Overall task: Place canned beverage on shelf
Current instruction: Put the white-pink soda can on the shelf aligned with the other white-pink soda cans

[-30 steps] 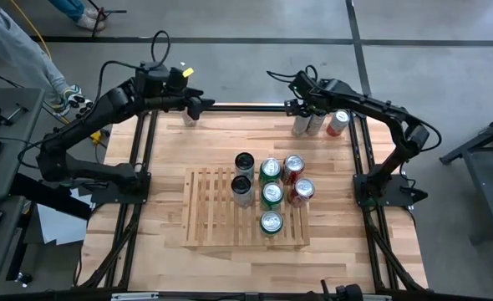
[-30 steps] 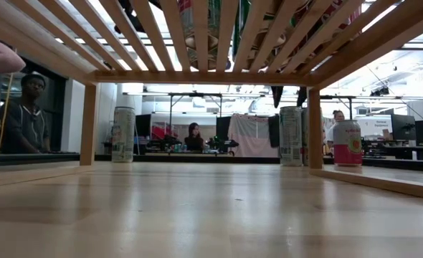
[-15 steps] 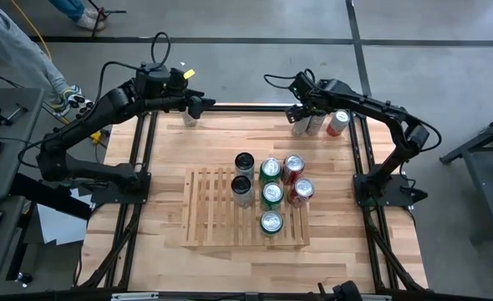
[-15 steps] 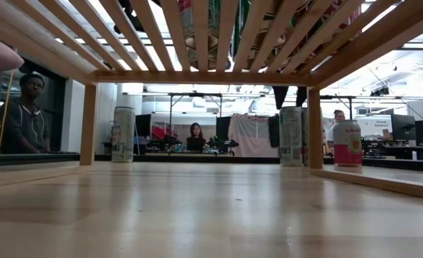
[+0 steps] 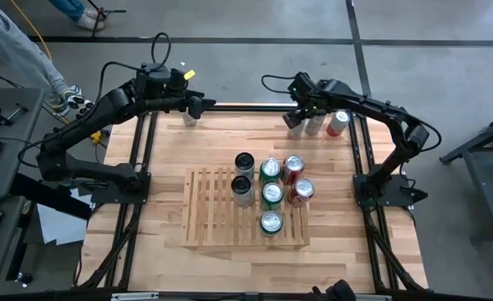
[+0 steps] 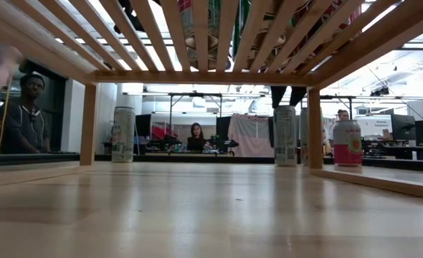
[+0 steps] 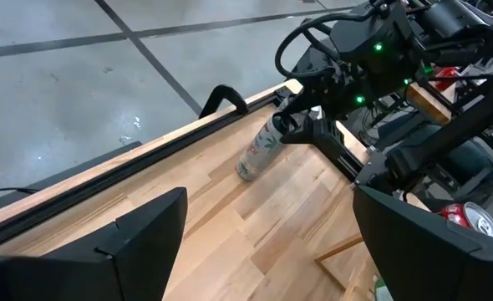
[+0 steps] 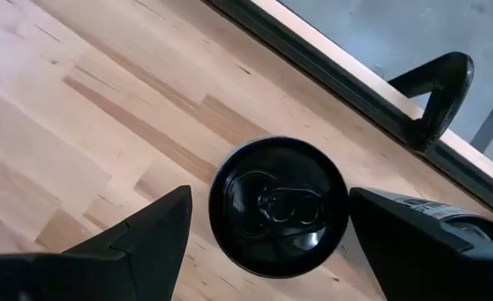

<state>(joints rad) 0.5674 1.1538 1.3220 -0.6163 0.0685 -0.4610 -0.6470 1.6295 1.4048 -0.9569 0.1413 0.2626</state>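
Observation:
I should pass the tall can (image 6: 284, 136) from my right gripper to my left gripper above the shelf, because the shelf's open slats (image 5: 205, 213) are beyond the crowded cans, toward my left gripper.
My right gripper (image 5: 297, 115) is at the table's far edge, right of centre, open around a tall silver can with a black top (image 8: 278, 205). The can also shows in the low view (image 6: 284, 136) and in the left wrist view (image 7: 259, 149). My left gripper (image 5: 198, 104) is open at the far left, by another tall can (image 5: 190, 118) that stands on its base. The slatted wooden shelf (image 5: 209, 209) lies mid-table, with several cans on its right part. My right gripper is open around the tall can's side wall near its top (image 8: 343, 219), not yet pinched between the two fingers, one on each side. The fingers come from above and slant down. The can is upright. Its base touches the table.
A silver can (image 5: 314, 124) and a pink can (image 5: 337, 122) stand just right of the tall can. Green, red and dark cans (image 5: 270, 196) crowd the shelf's right part; its left slats are bare. People sit beyond the table's far edge (image 6: 195, 136).
My right gripper has pushed the tall can toward the table's left edge, away from the two cans beside it. The can has stayed upright.

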